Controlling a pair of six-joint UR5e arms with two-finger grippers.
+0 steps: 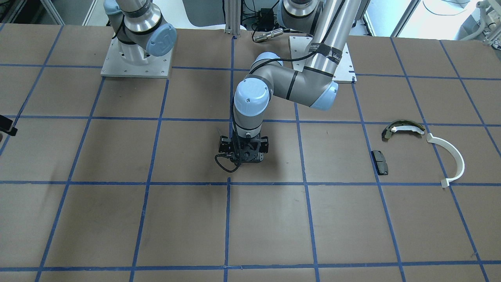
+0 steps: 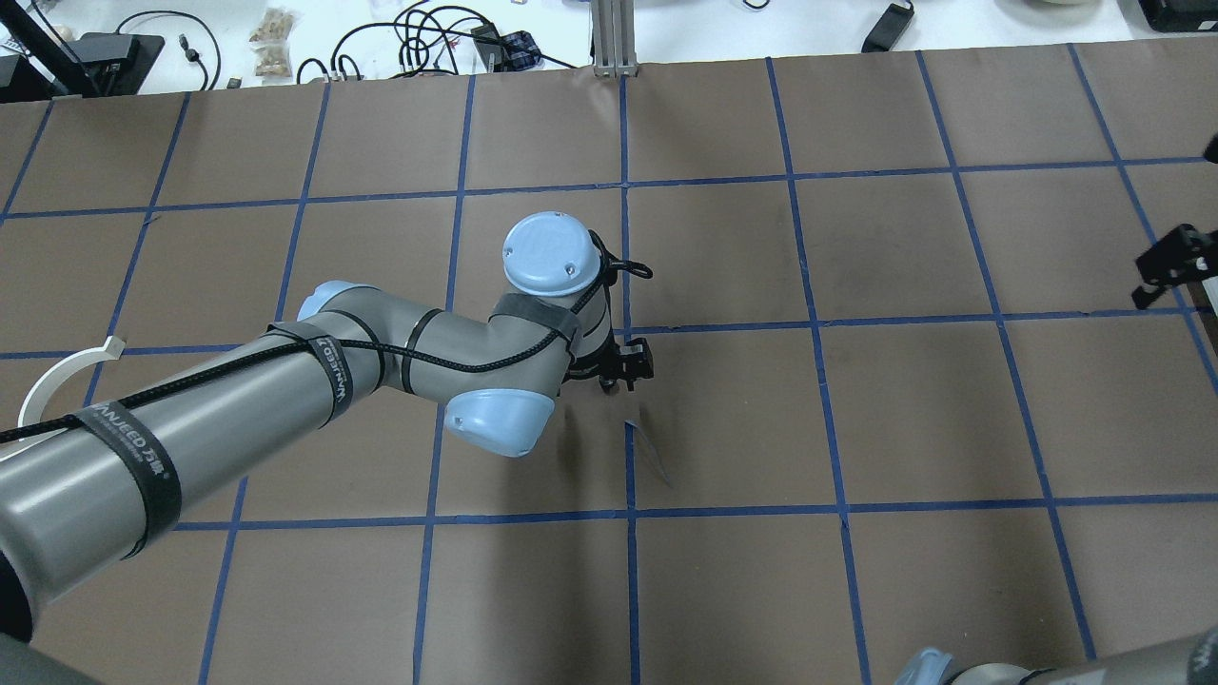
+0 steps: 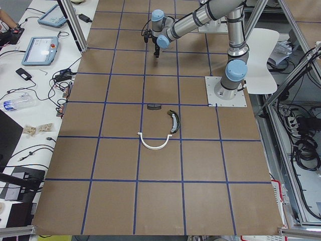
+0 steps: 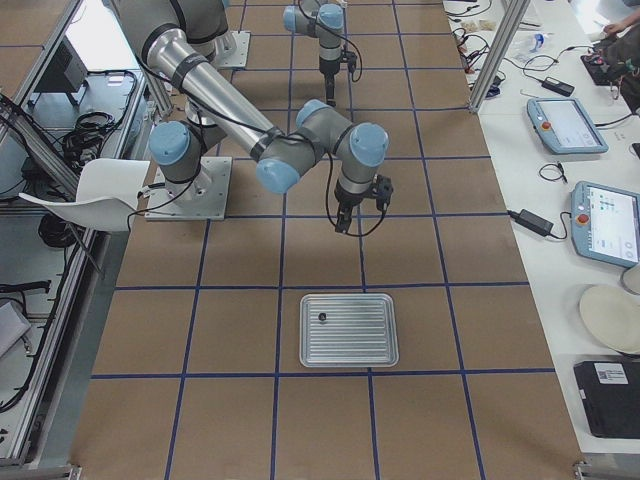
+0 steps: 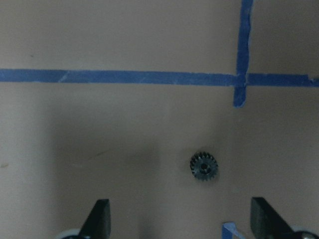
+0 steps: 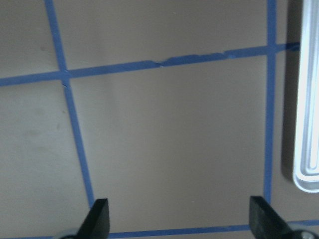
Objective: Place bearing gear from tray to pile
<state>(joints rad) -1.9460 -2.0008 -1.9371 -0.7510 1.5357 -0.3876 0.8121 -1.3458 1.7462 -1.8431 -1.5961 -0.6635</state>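
My left gripper should grasp the gear [image 5: 204, 167] and put it beside the black pad, because the gear lies short of the pile, far from my right gripper.
A small black toothed gear [image 5: 204, 166] lies on the brown paper table near a blue tape crossing. My left gripper [image 5: 182, 219] hangs over it, open, one finger on each side and well apart from it. The gear is hidden under this gripper [image 1: 242, 156] in the front view. The pile lies apart, on my left: a white half-ring strip [image 1: 450, 156], an olive-and-white shoe [image 1: 403, 129] and a black pad [image 1: 380, 161]. The ribbed metal tray [image 4: 349, 345] holds one small dark part [image 4: 322, 317]. My right gripper [image 6: 182, 219] is open and empty beside the tray's edge [image 6: 306, 99].
Blue tape lines [image 2: 626, 457] divide the table into squares. Cables, tablets and boxes lie on the white bench [image 4: 560, 150] beyond the far edge. The arms' base plates [image 1: 136, 58] stand at my side of the table.
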